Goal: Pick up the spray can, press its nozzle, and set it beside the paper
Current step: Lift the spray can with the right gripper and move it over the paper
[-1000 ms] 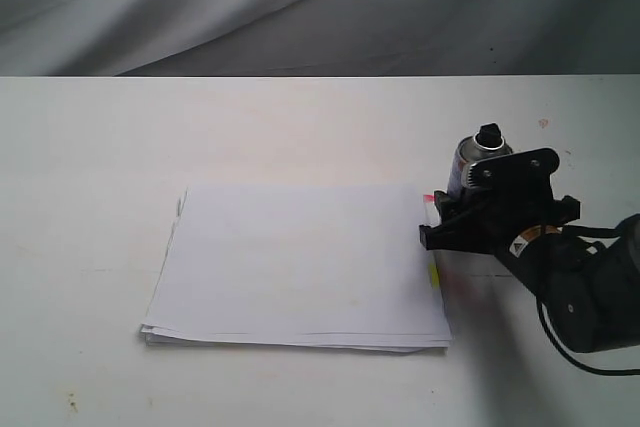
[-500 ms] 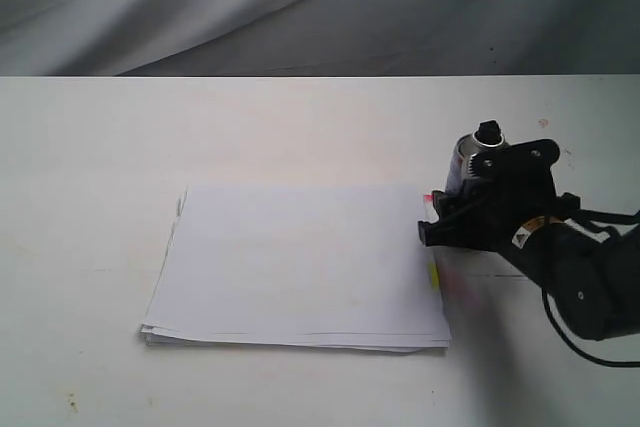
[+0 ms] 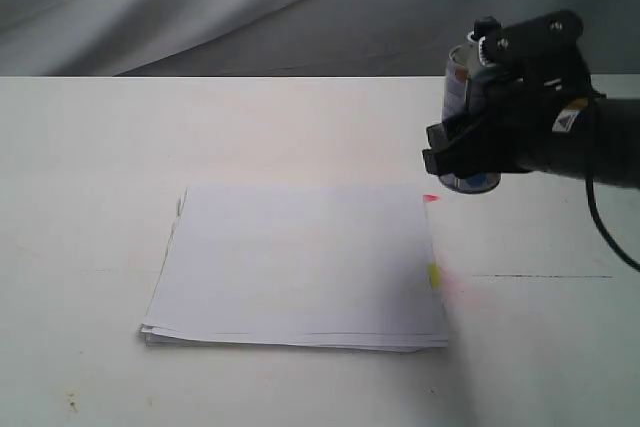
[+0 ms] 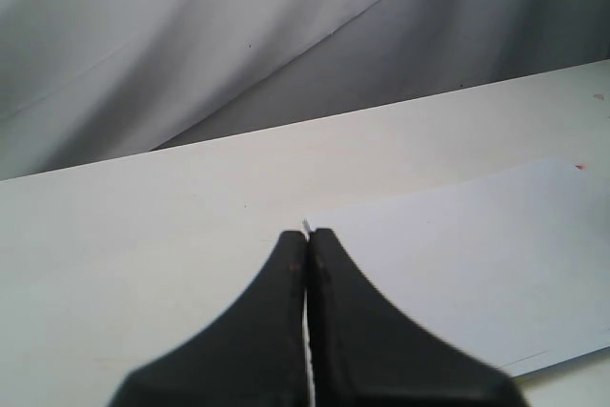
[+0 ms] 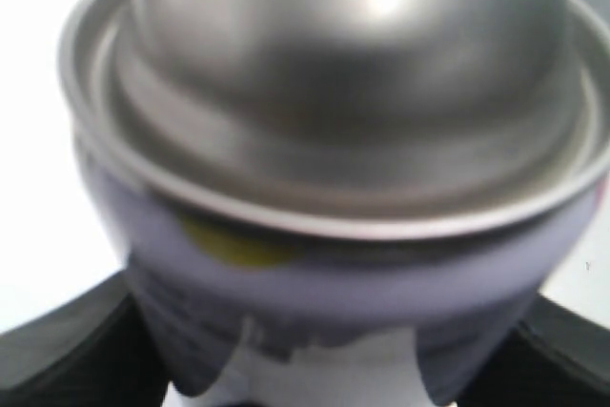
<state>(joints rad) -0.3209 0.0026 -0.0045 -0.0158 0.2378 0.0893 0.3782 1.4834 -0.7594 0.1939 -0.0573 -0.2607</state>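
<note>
The can's body is in my right gripper, and the black nozzle (image 3: 487,25) is far from my left gripper. I should therefore first move the can in over the paper (image 3: 385,205).
The silver-grey spray can (image 3: 457,87) hangs in the air above the table, tilted slightly, with its blue-marked base (image 3: 470,183) showing below the black fingers. My right gripper (image 3: 482,132) is shut on the can's body. The black nozzle (image 3: 486,27) sits at the can's top. In the right wrist view the shiny dome (image 5: 353,64) fills the frame, with a black finger (image 5: 67,359) on either side. The paper (image 3: 300,262) lies flat, left of and below the can. My left gripper (image 4: 307,235) is shut and empty, above the table near the paper (image 4: 467,254).
The white table (image 3: 100,147) carries the sheets, which have a pink tab (image 3: 430,198) and a yellow tab (image 3: 435,274) on their right edge. A grey cloth backdrop (image 3: 200,7) hangs behind the table's far edge.
My right gripper has risen with the spray can, which stood on the table beside the paper's right edge and now hangs well above it. The paper has not moved.
</note>
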